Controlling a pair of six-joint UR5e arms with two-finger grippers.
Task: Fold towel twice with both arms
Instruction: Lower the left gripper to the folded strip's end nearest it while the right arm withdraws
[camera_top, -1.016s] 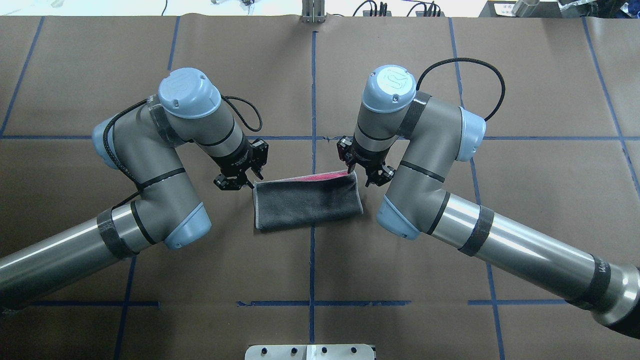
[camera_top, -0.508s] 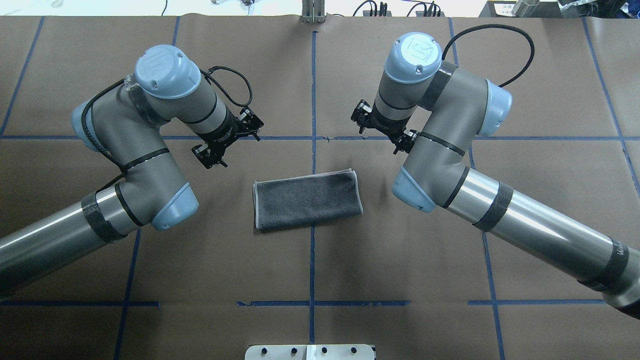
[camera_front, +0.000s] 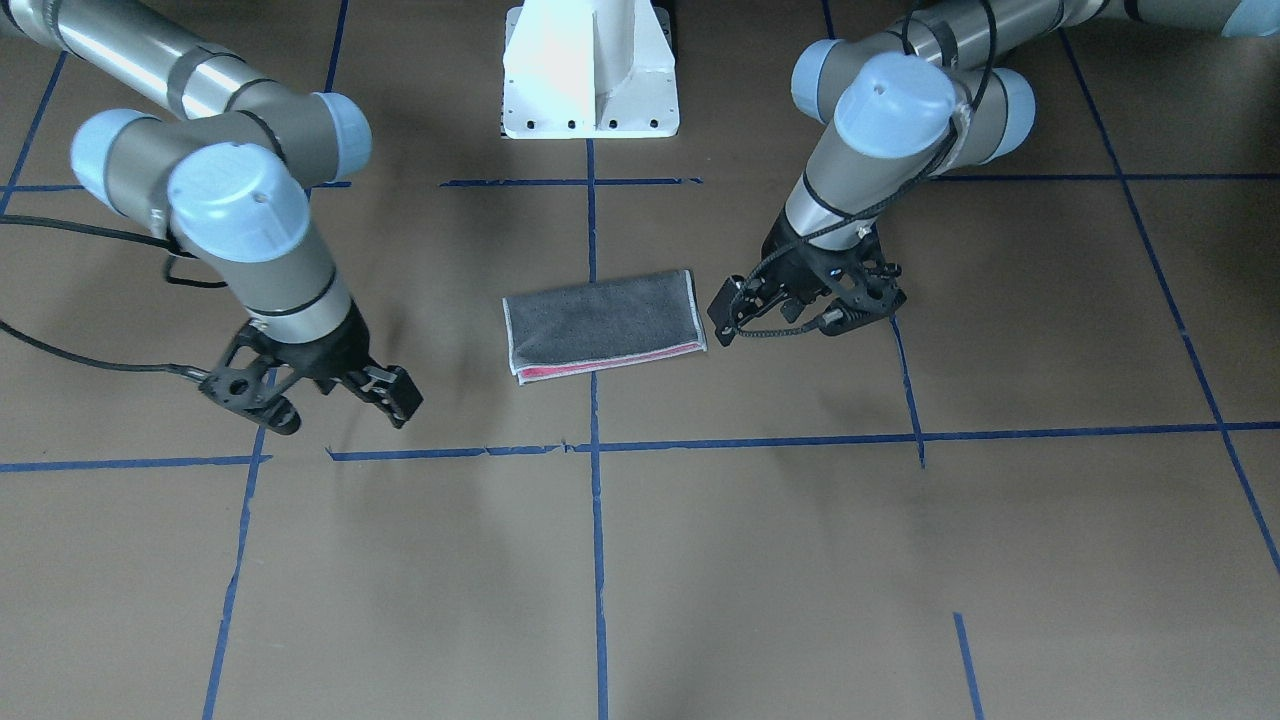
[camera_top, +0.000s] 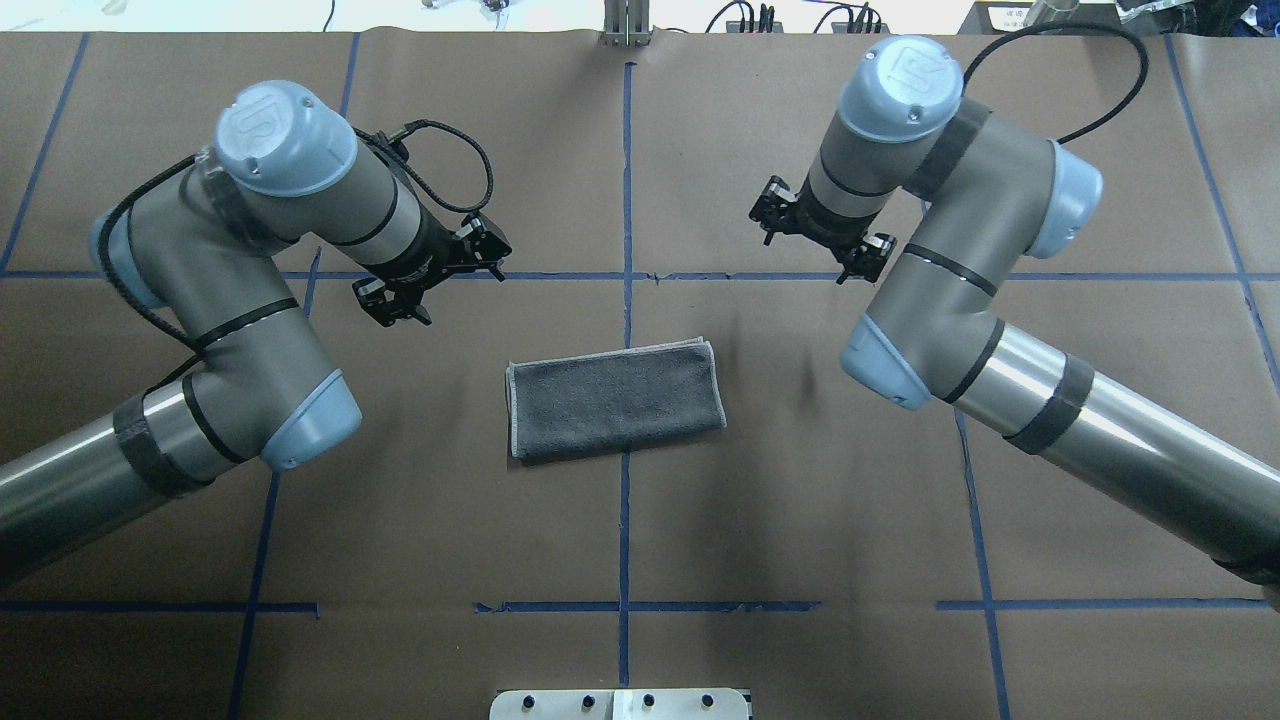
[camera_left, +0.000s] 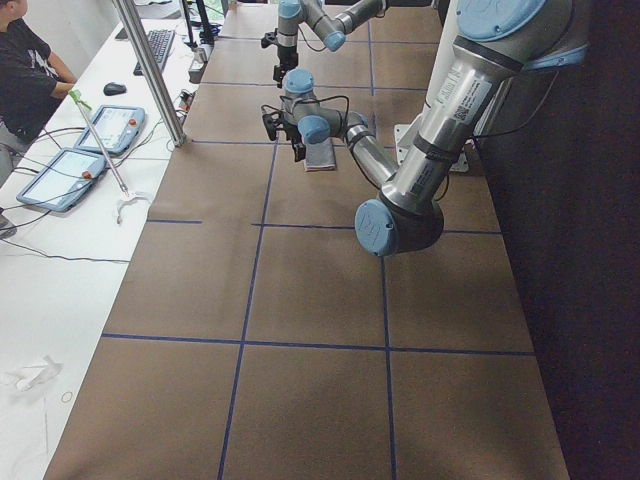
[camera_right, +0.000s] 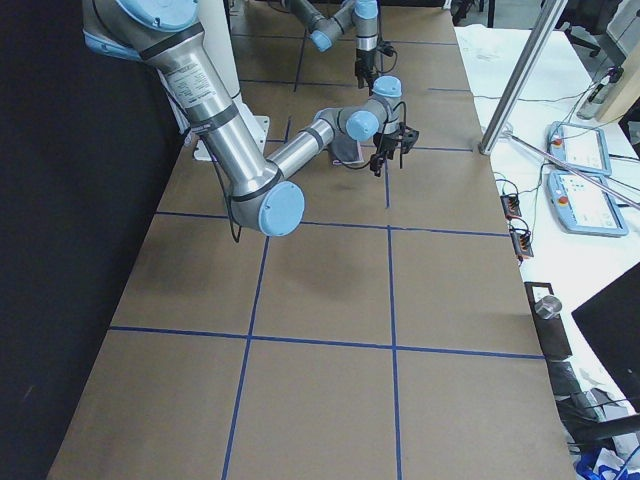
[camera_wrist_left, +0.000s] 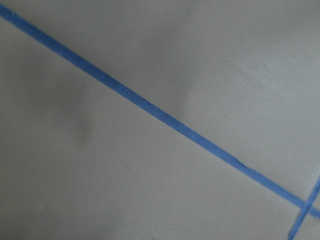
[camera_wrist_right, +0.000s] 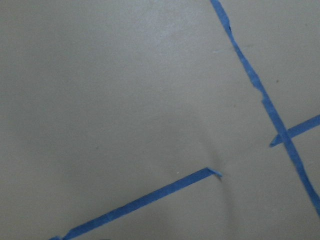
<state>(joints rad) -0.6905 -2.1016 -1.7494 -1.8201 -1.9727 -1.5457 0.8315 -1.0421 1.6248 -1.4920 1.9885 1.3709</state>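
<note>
The towel's pink strip (camera_front: 612, 362) shows between the stacked hems, so I expect both layers of the towel's end (camera_front: 691, 312) to fold over together when I carry it across.
The towel (camera_top: 615, 400) lies folded into a narrow rectangle at the table's middle, dark grey face up with a whitish hem. In the front-facing view the towel (camera_front: 603, 320) shows a thin pink strip along its edge away from the robot. My left gripper (camera_top: 435, 275) hangs open and empty above the paper, beyond the towel's left end, apart from it; it also shows in the front-facing view (camera_front: 800, 312). My right gripper (camera_top: 815, 240) is open and empty, up and beyond the towel's right end; it also shows in the front-facing view (camera_front: 320, 398). Both wrist views show only paper and tape.
Brown paper with blue tape lines (camera_top: 625, 200) covers the table. The white pedestal (camera_front: 590, 70) stands at the robot's side. An upright metal post (camera_left: 150, 70), tablets (camera_left: 100, 125) and an operator (camera_left: 25, 70) are beside the far edge.
Both grippers have let go of the towel's far edge and moved up, outward and away from it. The raised pink edge has settled flat; the towel stays in place.
</note>
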